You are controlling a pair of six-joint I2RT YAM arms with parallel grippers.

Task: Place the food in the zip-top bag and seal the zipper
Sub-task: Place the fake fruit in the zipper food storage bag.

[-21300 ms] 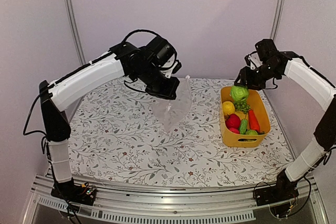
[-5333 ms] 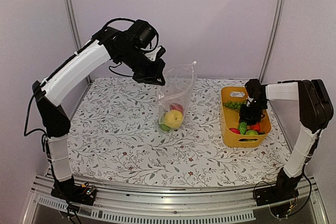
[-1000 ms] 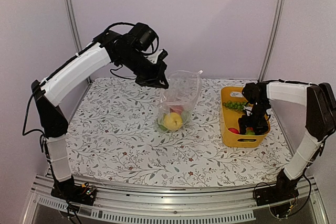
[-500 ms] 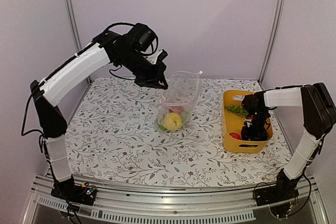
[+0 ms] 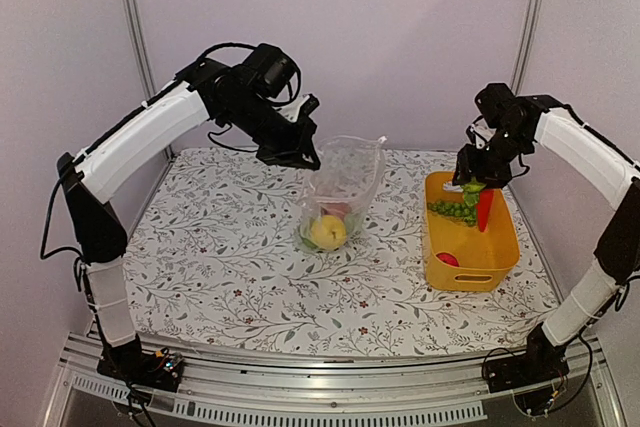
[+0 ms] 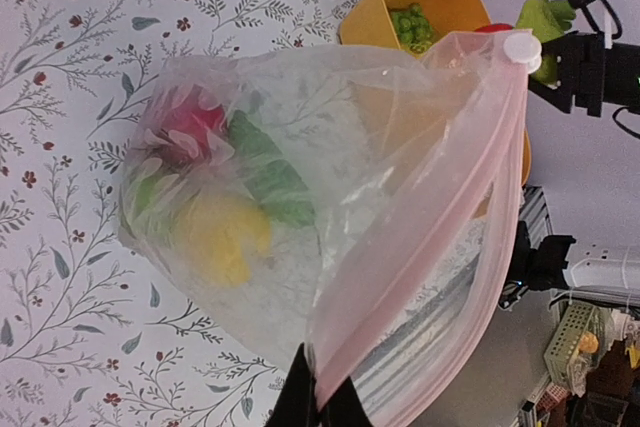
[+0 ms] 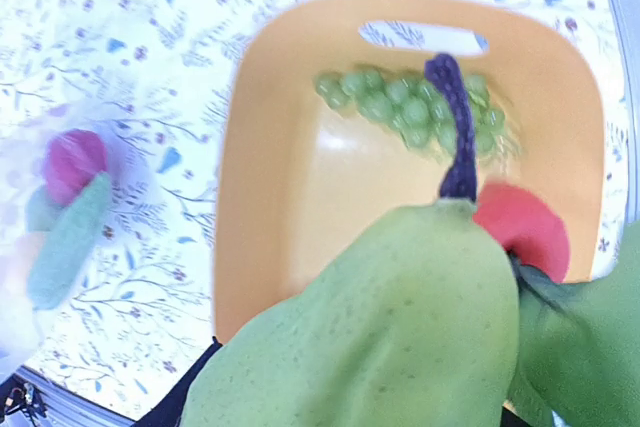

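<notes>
I should keep carrying the green fruit with my right gripper until it is over the bag's opening, which hangs open from my left gripper, and then let the fruit go.
The zip-top bag hangs open from my left gripper, which is shut on its mouth edge. Its zipper is a pinkish strip with a white slider. A yellow lemon, a red ball and green pieces lie in the bag. My right gripper is raised above the yellow basket, shut on a green fruit. An orange-red carrot hangs from the same grip. A green grape bunch and a red ball stay in the basket.
The flowered cloth covers the table. The basket stands at the right edge, a hand's width from the bag. Metal posts rise at the back left and back right.
My right gripper has risen out of the basket with the green fruit and the carrot. The basket has shifted slightly. My left gripper and the bag have stayed still over the last second.
</notes>
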